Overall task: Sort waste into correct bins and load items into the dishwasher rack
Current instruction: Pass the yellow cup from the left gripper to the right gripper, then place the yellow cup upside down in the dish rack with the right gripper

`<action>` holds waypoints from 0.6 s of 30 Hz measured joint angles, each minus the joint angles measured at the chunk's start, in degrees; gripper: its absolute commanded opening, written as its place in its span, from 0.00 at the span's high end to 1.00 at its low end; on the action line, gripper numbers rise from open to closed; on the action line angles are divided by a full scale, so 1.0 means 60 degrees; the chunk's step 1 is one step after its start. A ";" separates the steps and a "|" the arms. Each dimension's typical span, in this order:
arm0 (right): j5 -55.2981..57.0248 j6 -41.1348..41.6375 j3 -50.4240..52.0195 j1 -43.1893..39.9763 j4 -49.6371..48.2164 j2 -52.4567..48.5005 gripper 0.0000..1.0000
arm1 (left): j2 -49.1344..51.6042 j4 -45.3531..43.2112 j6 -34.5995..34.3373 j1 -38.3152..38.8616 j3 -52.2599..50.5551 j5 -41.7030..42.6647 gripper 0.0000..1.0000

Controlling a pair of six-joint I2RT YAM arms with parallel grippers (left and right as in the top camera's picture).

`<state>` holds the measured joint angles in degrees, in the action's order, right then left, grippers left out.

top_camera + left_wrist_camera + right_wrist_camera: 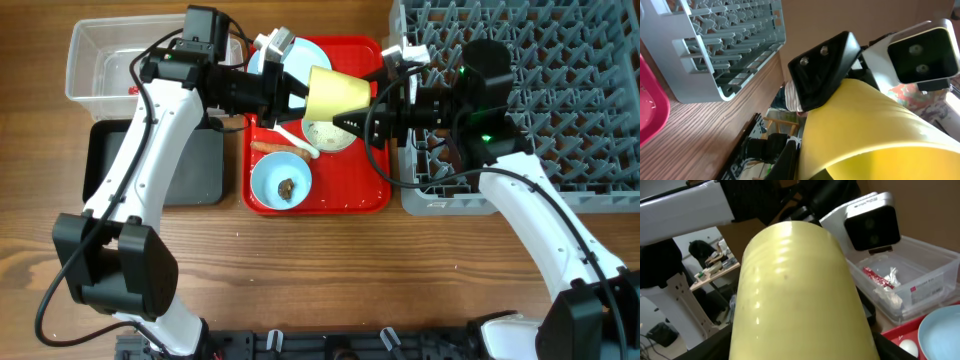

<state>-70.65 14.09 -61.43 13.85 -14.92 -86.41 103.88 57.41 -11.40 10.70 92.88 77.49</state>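
Next, I open my left gripper before my right one loads the yellow cup [338, 95], since both grippers hold it and the dishwasher rack [438, 182] is beside my right gripper.
The small yellow cup [338, 95] hangs above the red serving tray, held between both grippers. My left gripper [300, 92] grips its left end and my right gripper [368, 115] has a finger on each side of it. The cup fills the middle of the right wrist view [795, 295] and the lower right of the left wrist view [875, 135]. On the tray lie the mint-green bowl with rice [330, 135], the white spoon [300, 143], the carrot piece [268, 147], the pale blue bowl [270, 175] with the brown lump [287, 187], and the pale blue plate [300, 55].
The clear tub [90, 60] at the back left holds the red wrapper [875, 276] and white scraps [890, 287]. The black tray [195, 170] lies in front of it. The grey dishwasher rack [560, 90] stands on the right, beside the red tray [370, 195].
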 measured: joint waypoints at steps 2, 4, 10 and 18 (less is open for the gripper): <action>0.0036 0.0007 0.0000 0.0000 -0.0240 -0.0011 0.26 | 0.0000 0.0007 0.0000 0.0007 -0.0004 -0.0011 0.96; 0.0066 0.0007 0.0000 0.0000 -0.0484 -0.0011 0.26 | 0.0000 0.0015 0.0000 0.0022 -0.0004 -0.0047 0.96; 0.0036 0.0033 0.0000 -0.0069 -0.0663 -0.0011 0.54 | 0.0000 0.0033 0.0007 0.0029 -0.0004 -0.0076 0.95; 0.0073 0.0127 0.0000 -0.0091 -0.0335 -0.0011 0.54 | 0.0000 0.0026 0.0015 0.0029 -0.0004 -0.0226 0.60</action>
<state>-70.22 14.85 -61.43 13.30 -16.93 -86.48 103.88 57.56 -11.31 10.87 92.86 76.14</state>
